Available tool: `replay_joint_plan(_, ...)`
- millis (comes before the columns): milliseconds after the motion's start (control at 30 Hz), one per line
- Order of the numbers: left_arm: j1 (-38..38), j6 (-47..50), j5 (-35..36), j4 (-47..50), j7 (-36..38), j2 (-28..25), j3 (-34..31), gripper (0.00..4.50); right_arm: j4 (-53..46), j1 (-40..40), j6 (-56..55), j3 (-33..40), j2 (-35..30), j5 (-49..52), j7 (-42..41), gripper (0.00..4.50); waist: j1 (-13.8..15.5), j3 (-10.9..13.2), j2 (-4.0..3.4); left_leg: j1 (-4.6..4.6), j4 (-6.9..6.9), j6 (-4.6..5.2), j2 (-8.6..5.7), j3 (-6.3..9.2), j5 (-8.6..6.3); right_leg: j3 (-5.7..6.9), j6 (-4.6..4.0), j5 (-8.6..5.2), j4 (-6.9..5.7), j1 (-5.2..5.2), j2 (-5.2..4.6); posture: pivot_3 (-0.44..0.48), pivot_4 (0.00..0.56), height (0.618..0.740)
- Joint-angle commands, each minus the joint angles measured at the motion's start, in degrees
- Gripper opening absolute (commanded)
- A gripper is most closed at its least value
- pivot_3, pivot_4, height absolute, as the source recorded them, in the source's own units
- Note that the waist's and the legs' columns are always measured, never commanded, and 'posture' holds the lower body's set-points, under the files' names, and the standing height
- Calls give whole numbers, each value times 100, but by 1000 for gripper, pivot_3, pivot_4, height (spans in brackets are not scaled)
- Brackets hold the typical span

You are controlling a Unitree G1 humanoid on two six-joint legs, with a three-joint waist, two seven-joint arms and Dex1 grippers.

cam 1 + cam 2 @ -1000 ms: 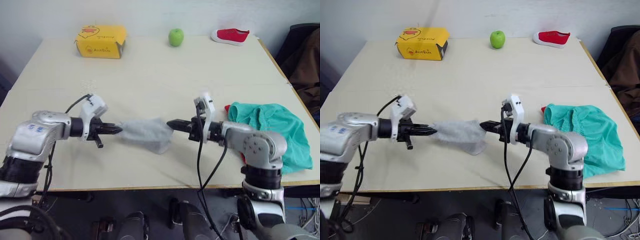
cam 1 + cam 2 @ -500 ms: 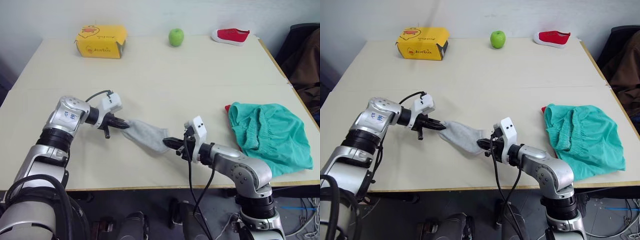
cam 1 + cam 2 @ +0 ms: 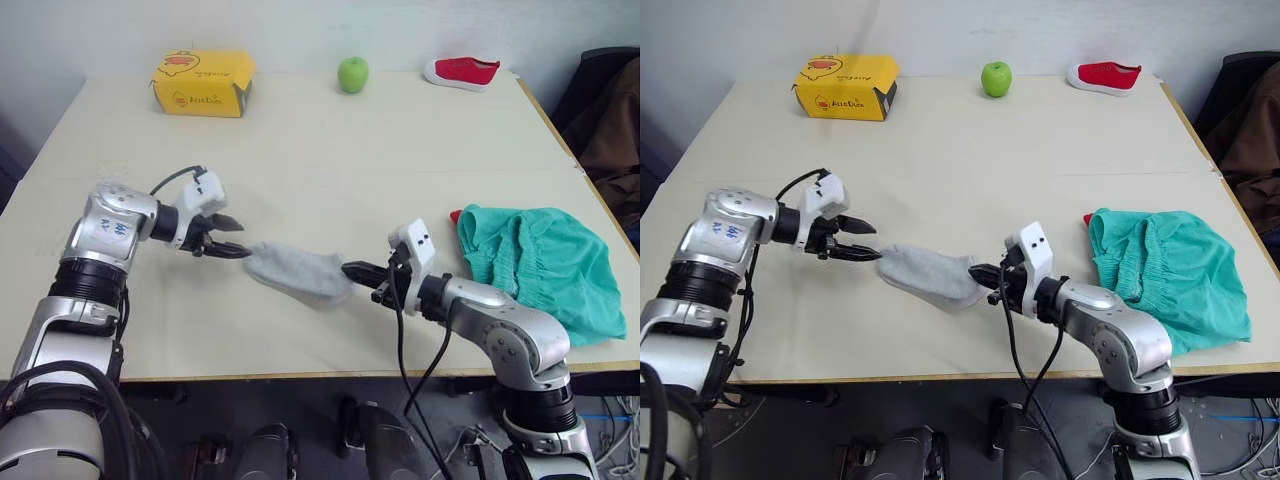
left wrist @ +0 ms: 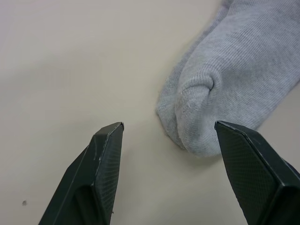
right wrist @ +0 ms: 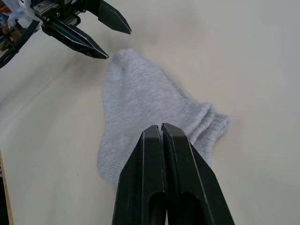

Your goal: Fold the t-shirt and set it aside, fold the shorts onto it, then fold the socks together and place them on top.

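The socks (image 3: 300, 273) will fold over into a short bundle when I fold them, because the toe end (image 4: 193, 112) is limp and softly creased.
The light grey socks (image 3: 297, 275) lie together in a flat bundle near the table's front middle. My left gripper (image 3: 233, 238) stands open just off their toe end (image 4: 206, 93), not touching it. From the other side my right gripper (image 3: 350, 269) is shut on the socks' cuff end (image 5: 206, 122). The teal shorts (image 3: 540, 265) lie folded at the front right. A red corner of the t-shirt (image 3: 455, 215) peeks out from under them.
A yellow box (image 3: 202, 82), a green apple (image 3: 352, 74) and a small red shoe (image 3: 460, 71) stand along the table's far edge. Dark clothing (image 3: 610, 120) hangs on a chair beyond the right edge.
My left gripper has opened and let go of the socks' toe end, which now rests on the table. My right gripper keeps its hold and has shifted slightly right.
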State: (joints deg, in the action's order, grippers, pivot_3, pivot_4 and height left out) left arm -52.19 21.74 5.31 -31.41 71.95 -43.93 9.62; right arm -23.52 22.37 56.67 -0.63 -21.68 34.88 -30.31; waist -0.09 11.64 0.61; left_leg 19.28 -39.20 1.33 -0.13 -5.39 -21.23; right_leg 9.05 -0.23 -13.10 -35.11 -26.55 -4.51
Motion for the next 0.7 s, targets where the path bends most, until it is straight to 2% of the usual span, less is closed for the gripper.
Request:
replay_joint_plan(33,97,226,141,370,-108,-89,-269,3277,-136,86,45,73,-29,173,-37,327,2,0,0,0,0,1,0,0,0,0,0,0,0,1,0,0,150,740)
replay_joint_plan(100,202,309,140,519,-172,-73,-313,3277,46,86,-24,-75,-59,3,10,577,-4,0,0,-1,-1,1,0,0,1,0,1,0,-1,1,0,0,150,740)
replay_joint_plan(267,443,703,324,1156,-215,-105,-480,3277,85,119,-257,-219,-300,-298,-54,2256,2,0,0,-1,-1,1,0,0,1,0,1,0,-3,1,0,0,150,740)
replay_joint_plan(300,449,821,395,1275,-244,-103,-543,3277,37,133,-274,-161,-366,-270,-110,2256,3,0,0,0,-2,1,0,0,1,0,1,0,-3,0,-1,0,150,740)
replay_joint_plan(367,424,1060,568,1491,-283,-88,-683,3618,-52,187,-329,-14,-478,-186,-199,2284,5,0,0,1,-4,1,-1,0,1,0,1,1,-2,1,-1,0,150,740)
replay_joint_plan(467,413,1550,943,2016,-478,95,-929,4413,-186,376,-360,158,-534,9,-314,2284,8,0,0,0,-4,1,-1,1,1,0,2,1,-3,2,-1,0,150,740)
replay_joint_plan(567,622,1818,1119,2546,-779,347,-956,4500,-175,644,-360,-39,-413,37,-341,1696,3,0,0,-3,-4,1,0,0,1,-1,2,1,-4,4,-1,0,150,740)
replay_joint_plan(600,697,1868,1135,2664,-892,431,-945,4500,-132,719,-414,-183,-371,-24,-364,1325,-5,0,0,-6,-4,1,0,0,1,-2,2,1,-6,7,0,0,150,740)
replay_joint_plan(700,888,2114,1194,2848,-1294,746,-913,3925,96,911,-770,-793,-327,-441,-503,319,-9,0,0,-9,-5,-2,0,-3,2,-4,2,1,-10,6,2,0,150,740)
